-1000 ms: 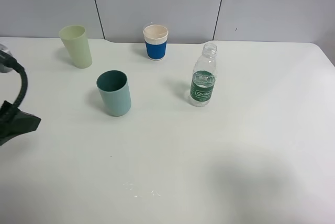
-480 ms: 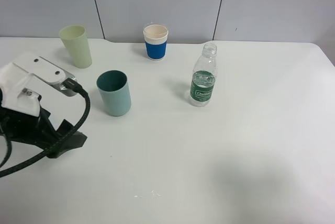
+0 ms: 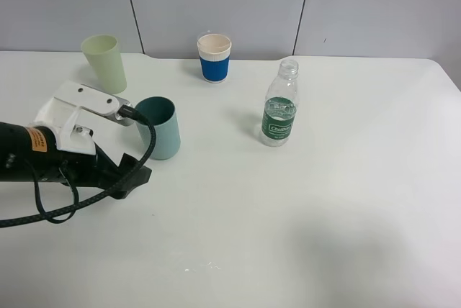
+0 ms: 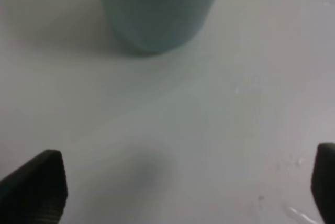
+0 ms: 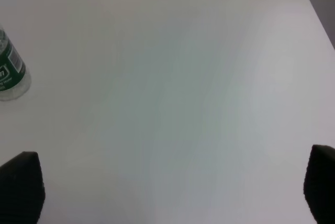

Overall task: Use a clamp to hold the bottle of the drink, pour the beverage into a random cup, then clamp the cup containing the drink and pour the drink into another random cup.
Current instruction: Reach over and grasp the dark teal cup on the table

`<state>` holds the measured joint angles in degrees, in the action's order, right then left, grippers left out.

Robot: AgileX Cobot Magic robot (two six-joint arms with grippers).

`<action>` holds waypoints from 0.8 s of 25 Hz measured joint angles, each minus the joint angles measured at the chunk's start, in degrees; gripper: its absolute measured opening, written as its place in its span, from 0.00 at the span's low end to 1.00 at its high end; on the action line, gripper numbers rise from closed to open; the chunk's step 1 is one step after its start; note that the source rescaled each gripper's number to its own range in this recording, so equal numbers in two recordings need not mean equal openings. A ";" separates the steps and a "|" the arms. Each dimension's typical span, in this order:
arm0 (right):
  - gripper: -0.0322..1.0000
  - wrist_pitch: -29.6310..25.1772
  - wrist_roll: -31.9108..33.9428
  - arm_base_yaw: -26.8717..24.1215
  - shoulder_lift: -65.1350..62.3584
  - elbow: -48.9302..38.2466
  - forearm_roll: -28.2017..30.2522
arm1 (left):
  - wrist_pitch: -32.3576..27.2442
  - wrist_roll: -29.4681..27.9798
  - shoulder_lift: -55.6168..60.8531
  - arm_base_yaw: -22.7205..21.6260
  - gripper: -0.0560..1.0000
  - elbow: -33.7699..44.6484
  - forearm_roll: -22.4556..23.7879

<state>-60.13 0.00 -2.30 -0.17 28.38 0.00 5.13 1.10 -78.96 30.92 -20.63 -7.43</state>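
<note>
My left gripper should continue to go forward until its open fingers are on either side of the cup (image 3: 166, 142), then close, because the teal cup (image 3: 160, 127) stands upright in line with them.
A clear plastic bottle (image 3: 279, 106) with a green label stands uncapped right of centre; it also shows at the edge of the right wrist view (image 5: 8, 72). A teal cup (image 3: 160, 128) stands left of centre, a pale green cup (image 3: 105, 63) at the back left, and a white cup with a blue sleeve (image 3: 215, 57) at the back. My left gripper (image 3: 133, 175) is open and empty, low over the table just in front of the teal cup (image 4: 157, 9). My right gripper (image 5: 170, 187) is open and empty, away from the bottle, and is out of the exterior view.
The white table (image 3: 324, 214) ends at a grey panelled wall behind the cups. The left arm's black cable (image 3: 86, 196) loops over the table's left front. A few small droplets or specks (image 3: 198, 268) lie near the front edge.
My left arm has swung in from the left edge toward the teal cup, and its gripper now sits close in front of it. The cups and bottle have not moved.
</note>
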 joint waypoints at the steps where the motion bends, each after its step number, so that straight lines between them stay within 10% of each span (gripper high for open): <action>1: 1.00 0.00 0.00 0.00 0.00 0.00 0.00 | 2.56 0.00 -1.10 0.00 0.82 0.71 0.01; 20: 1.00 0.00 0.00 0.00 0.00 0.00 0.00 | 56.64 -2.58 -28.61 0.00 0.82 4.81 1.12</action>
<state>-60.13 0.00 -2.30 -0.17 28.38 0.00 61.77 -1.49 -107.57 30.92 -15.82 -6.32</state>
